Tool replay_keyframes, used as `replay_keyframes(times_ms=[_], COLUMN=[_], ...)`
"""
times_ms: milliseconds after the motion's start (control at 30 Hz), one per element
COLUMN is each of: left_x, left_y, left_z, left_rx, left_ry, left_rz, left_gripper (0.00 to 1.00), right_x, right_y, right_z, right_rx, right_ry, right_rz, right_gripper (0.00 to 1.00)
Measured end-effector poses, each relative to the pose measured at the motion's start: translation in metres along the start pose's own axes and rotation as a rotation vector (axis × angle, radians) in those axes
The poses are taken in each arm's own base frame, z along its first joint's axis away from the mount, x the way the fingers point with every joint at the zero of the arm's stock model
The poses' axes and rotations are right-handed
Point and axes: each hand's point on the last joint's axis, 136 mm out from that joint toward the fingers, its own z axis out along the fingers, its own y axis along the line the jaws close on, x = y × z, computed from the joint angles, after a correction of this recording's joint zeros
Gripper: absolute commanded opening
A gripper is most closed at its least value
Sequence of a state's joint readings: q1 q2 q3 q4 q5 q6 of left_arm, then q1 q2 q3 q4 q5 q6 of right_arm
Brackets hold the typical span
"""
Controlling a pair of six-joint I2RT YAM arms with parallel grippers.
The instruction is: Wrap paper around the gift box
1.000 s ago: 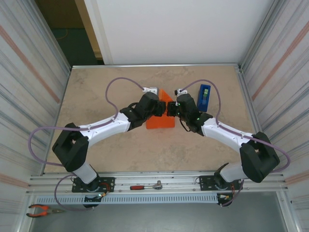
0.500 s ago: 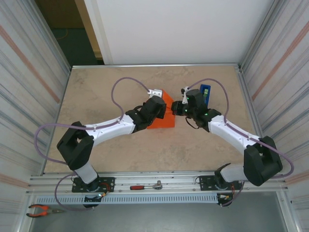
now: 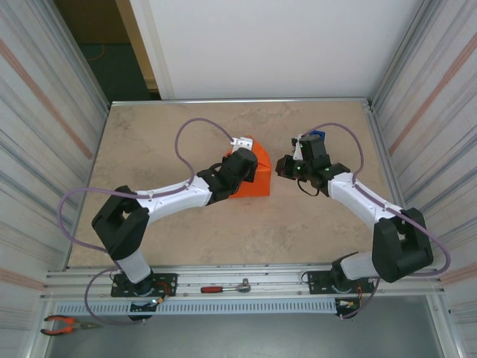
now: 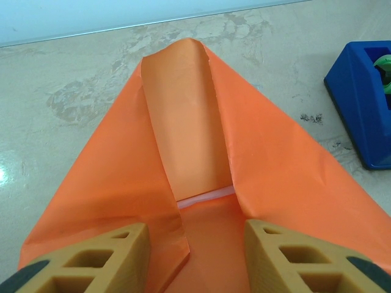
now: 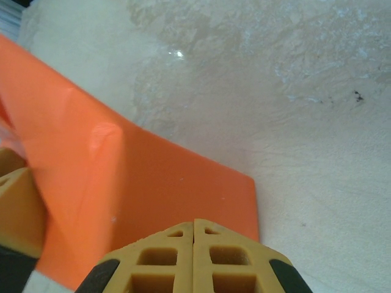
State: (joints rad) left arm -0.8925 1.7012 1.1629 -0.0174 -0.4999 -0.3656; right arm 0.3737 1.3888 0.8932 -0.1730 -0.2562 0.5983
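Observation:
I should bring my closed right gripper back in and press the flap's crease [image 5: 105,139] toward the gift box, because the orange paper's side flap [image 4: 293,160] spreads wide at the paper's peaked end.
The orange paper [image 3: 253,179] lies folded up into a peaked parcel mid-table. The gift box is wrapped inside it; a thin pale pink edge [image 4: 204,196] shows between the flaps. My left gripper [image 3: 242,165] sits on the parcel's left part. In the left wrist view the left gripper [image 4: 197,229] has its tan fingers half apart, over the paper, with the flaps rising beyond them. My right gripper [image 3: 283,165] hangs just right of the parcel, apart from it. In its own wrist view the right gripper [image 5: 194,223] is shut and empty above the paper's [image 5: 153,183] edge.
A blue tape dispenser [image 3: 316,142] stands behind the right wrist; it is also at the right edge of the left wrist view, tape dispenser [image 4: 366,104]. The beige tabletop [image 3: 149,149] is walled by metal panels. A ratchet [image 3: 223,287] and pliers [image 3: 63,324] lie on the front rail.
My right gripper has pulled back to the right, away from the parcel, staying shut. The left gripper slid slightly right on the parcel and its jaws narrowed a little.

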Motion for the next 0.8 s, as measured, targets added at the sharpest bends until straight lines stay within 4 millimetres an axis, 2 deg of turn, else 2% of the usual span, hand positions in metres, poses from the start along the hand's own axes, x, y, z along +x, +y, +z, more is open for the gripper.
replay_keyframes(times_ms=[167,300,433,633,800], left_x=[0.0,0.0,0.001,0.002,0.003], left_y=[0.0,0.0,0.002,0.008,0.01], left_z=[0.0,0.001,-0.001,-0.003,-0.005], left_rx=[0.0,0.0,-0.002,0.004,0.014], left_ry=[-0.002,-0.01,-0.012,-0.025,-0.034], left_rz=[0.0,0.009,0.039,0.058,0.056], left_gripper=[0.44,0.44,0.44,0.44,0.43], right_x=[0.009,0.02,0.031,0.06,0.064], right_y=[-0.012,0.002,0.006,0.013,0.016], right_z=[0.017,0.021,0.02,0.019,0.016], right_rx=[0.025,0.005,0.009,0.01,0.003], right_ry=[0.046,0.064,0.055,0.076,0.081], right_rz=[0.022,0.003,-0.003,-0.017,-0.016], right_gripper=[0.0,0.0,0.0,0.0,0.0])
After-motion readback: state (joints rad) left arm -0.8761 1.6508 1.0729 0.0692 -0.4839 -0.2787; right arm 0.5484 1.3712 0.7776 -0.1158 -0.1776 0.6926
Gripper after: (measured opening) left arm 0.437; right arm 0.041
